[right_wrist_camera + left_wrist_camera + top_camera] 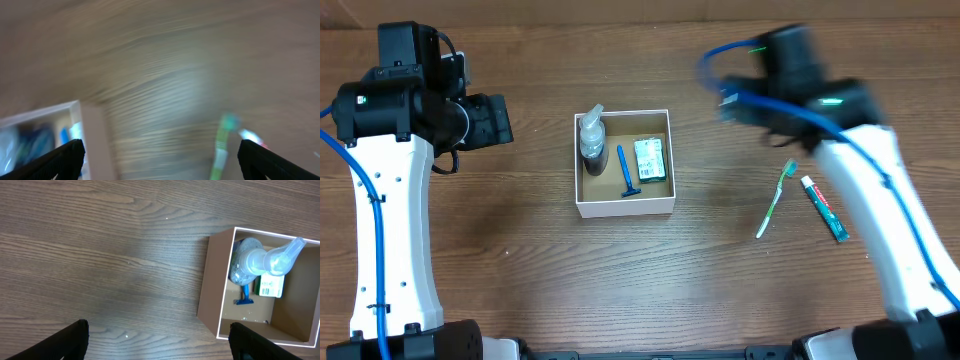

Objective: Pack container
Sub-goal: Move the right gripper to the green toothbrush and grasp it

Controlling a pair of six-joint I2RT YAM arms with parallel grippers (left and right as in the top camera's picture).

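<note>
My right gripper should keep going toward the toothbrush's handle (pixel 771 208) until my open fingers straddle it, because the green toothbrush (pixel 782 181) lies clear of the toothpaste tube and crosswise to them.
The container (pixel 624 206) is a white-walled square box, brown inside, at the table's middle. In it stand a clear pump bottle (pixel 592 138), a blue razor (pixel 625 172) and a green-labelled soap bar (pixel 650 160). The box also shows in the left wrist view (pixel 216 300) and, blurred, in the right wrist view (pixel 95 135). A green toothbrush (pixel 775 200) and a toothpaste tube (pixel 825 208) lie on the table right of the box. My left gripper (pixel 159 342) is open and empty, left of the box. My right gripper (pixel 160 157) is open and empty, above the table between box and toothbrush (pixel 222 145).
The wooden table (pixel 520 260) spreads around the box. The right arm's white link (pixel 890 220) runs along the right side near the toothpaste. The left arm (pixel 390 200) stands at the left.
</note>
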